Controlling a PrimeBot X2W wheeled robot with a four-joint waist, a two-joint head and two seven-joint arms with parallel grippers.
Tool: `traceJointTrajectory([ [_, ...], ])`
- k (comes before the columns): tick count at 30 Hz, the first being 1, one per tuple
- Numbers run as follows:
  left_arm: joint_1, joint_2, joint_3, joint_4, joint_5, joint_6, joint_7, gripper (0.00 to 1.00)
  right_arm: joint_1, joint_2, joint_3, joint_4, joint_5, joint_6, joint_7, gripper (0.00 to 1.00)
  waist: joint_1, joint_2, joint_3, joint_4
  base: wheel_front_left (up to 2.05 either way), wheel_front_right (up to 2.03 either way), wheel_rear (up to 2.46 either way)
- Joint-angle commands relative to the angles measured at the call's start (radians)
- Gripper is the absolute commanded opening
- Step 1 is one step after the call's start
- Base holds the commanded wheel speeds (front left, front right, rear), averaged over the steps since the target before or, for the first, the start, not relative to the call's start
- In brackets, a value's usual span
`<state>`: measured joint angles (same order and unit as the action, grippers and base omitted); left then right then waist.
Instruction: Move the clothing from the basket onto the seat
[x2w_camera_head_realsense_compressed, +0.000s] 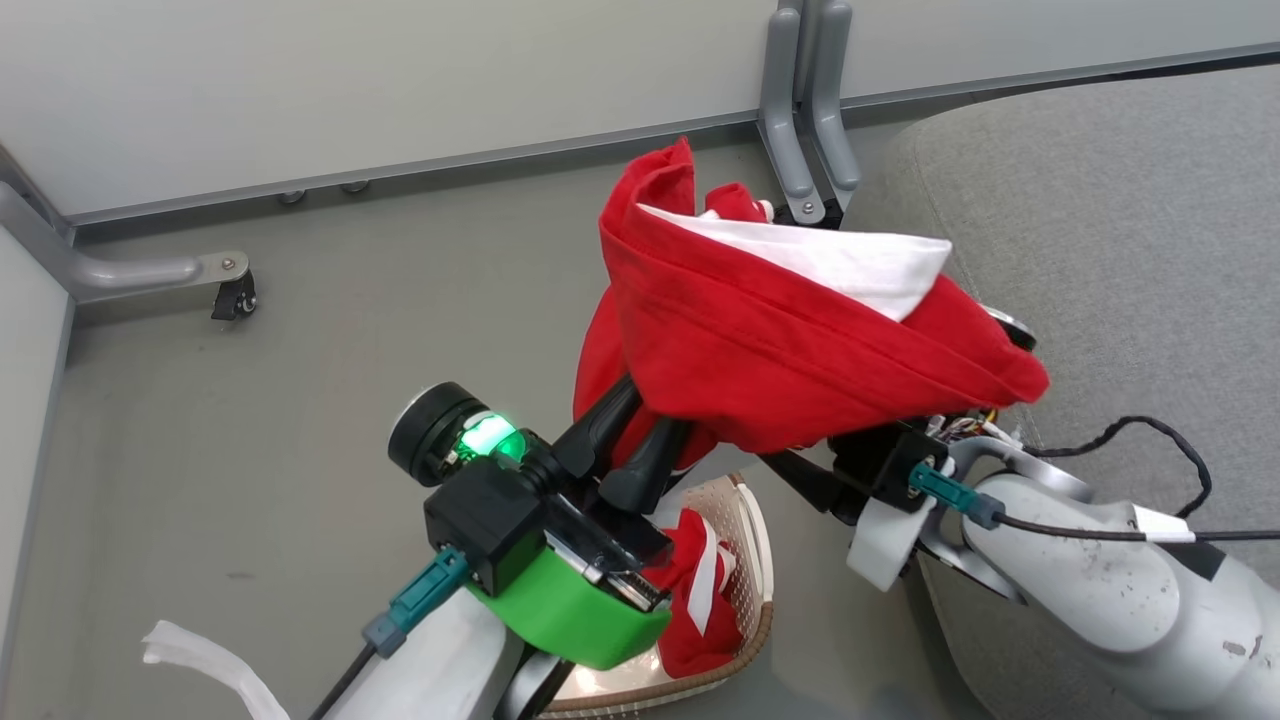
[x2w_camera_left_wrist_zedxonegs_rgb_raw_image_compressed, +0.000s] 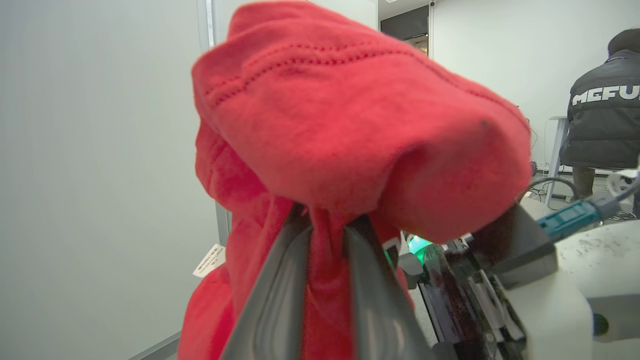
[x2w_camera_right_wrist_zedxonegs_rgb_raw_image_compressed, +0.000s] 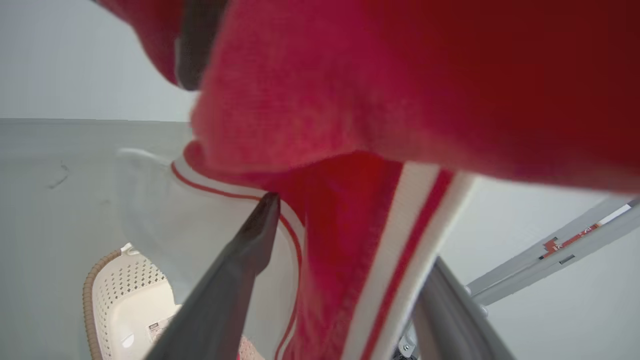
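Observation:
The red garment (x2w_camera_head_realsense_compressed: 780, 348) hangs in loose folds (x2w_camera_head_realsense_compressed: 650, 246) between both grippers. It will come to rest in a bunched pile when I lower it onto the seat.
A red garment (x2w_camera_head_realsense_compressed: 780, 340) with a white inner panel hangs in the air above the floor, between both arms. My left gripper (x2w_camera_head_realsense_compressed: 650, 415) is shut on its lower left fold; in the left wrist view the two fingers (x2w_camera_left_wrist_zedxonegs_rgb_raw_image_compressed: 280, 295) pinch red cloth between them. My right gripper (x2w_camera_right_wrist_zedxonegs_rgb_raw_image_compressed: 352, 230) stands open, with red cloth and white striped trim draping between its fingers. A second red garment (x2w_camera_head_realsense_compressed: 700, 590) with white stripes lies in the cream perforated basket (x2w_camera_head_realsense_compressed: 755, 560) below. The grey seat (x2w_camera_head_realsense_compressed: 1100, 250) is at the right, beside the lifted garment.
Grey partition walls run along the back and left, with a metal foot and caster (x2w_camera_head_realsense_compressed: 235, 295) and a grey post (x2w_camera_head_realsense_compressed: 810, 120). A white strip (x2w_camera_head_realsense_compressed: 200, 650) hangs from my left arm at lower left. A person in a dark jacket (x2w_camera_left_wrist_zedxonegs_rgb_raw_image_compressed: 605, 115) sits beyond.

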<state>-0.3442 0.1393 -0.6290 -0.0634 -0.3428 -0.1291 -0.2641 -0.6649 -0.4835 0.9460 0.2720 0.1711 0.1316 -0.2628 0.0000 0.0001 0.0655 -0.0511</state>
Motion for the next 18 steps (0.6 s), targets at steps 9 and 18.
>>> traceJointTrajectory([
  [9,-0.028,0.007,-0.032,0.0,-0.01,-0.002,-0.001,0.0,-0.143,-0.009,0.211,0.039,0.094,-0.002,-0.003,1.0,0.0,-0.0001,0.006,0.01,0.0,0.0,0.0],
  [18,-0.035,0.005,-0.051,0.009,-0.017,-0.002,0.0,0.0,-0.18,0.027,0.278,0.06,0.145,-0.002,-0.003,1.0,0.0,-0.0001,0.007,0.023,0.0,0.0,0.0],
])
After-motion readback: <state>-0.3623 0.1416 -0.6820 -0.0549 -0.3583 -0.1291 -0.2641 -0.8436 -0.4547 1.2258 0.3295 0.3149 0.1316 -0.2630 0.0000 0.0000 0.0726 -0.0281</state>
